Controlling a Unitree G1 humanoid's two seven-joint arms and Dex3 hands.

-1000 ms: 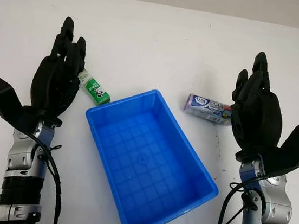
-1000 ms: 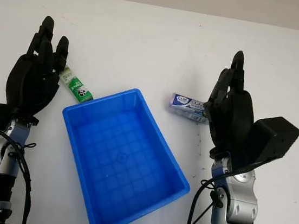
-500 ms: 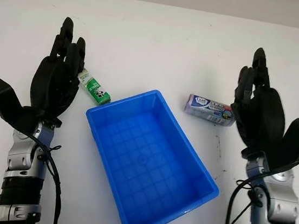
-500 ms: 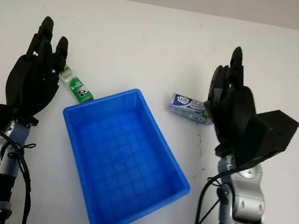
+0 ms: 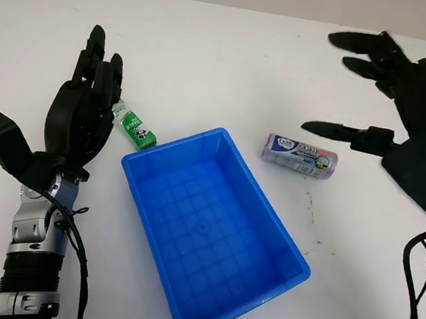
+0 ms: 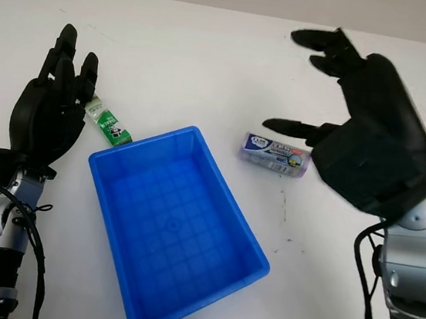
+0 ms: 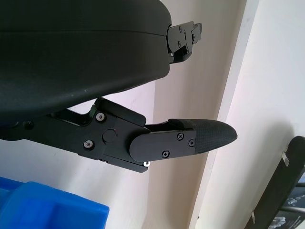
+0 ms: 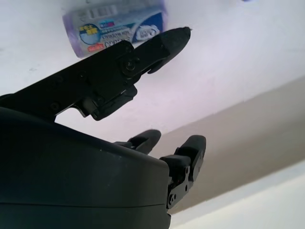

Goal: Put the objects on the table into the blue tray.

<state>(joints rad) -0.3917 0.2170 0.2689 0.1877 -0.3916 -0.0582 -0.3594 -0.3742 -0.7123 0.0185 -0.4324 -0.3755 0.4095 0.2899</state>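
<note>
The printed wrapper (image 5: 292,151) fits closely around the purple and silver roll (image 5: 300,156), so the roll will stay tightly rolled up and straight when the robot lifts it.
The blue tray (image 5: 172,147) sits empty at the table's middle, set at an angle. A small green and white carton (image 5: 134,126) lies just off its far left corner, partly hidden by the fingers of my left hand (image 5: 101,60), which is open and holds nothing. A purple, silver and blue roll (image 5: 299,155) lies on its side to the right of the tray's far corner. My right hand (image 5: 334,89) hangs open above the table, over and just right of the roll, with its thumb (image 8: 162,43) reaching across the roll (image 8: 114,26) without touching it.
The white table runs on beyond both hands. A corner of the tray (image 7: 47,207) appears beside the left hand's finger (image 7: 190,138). A few small dark specks mark the tabletop right of the tray.
My right hand has swung out to the right, turning so its fingers point left over the roll. The left hand, carton, roll and tray have not moved.
</note>
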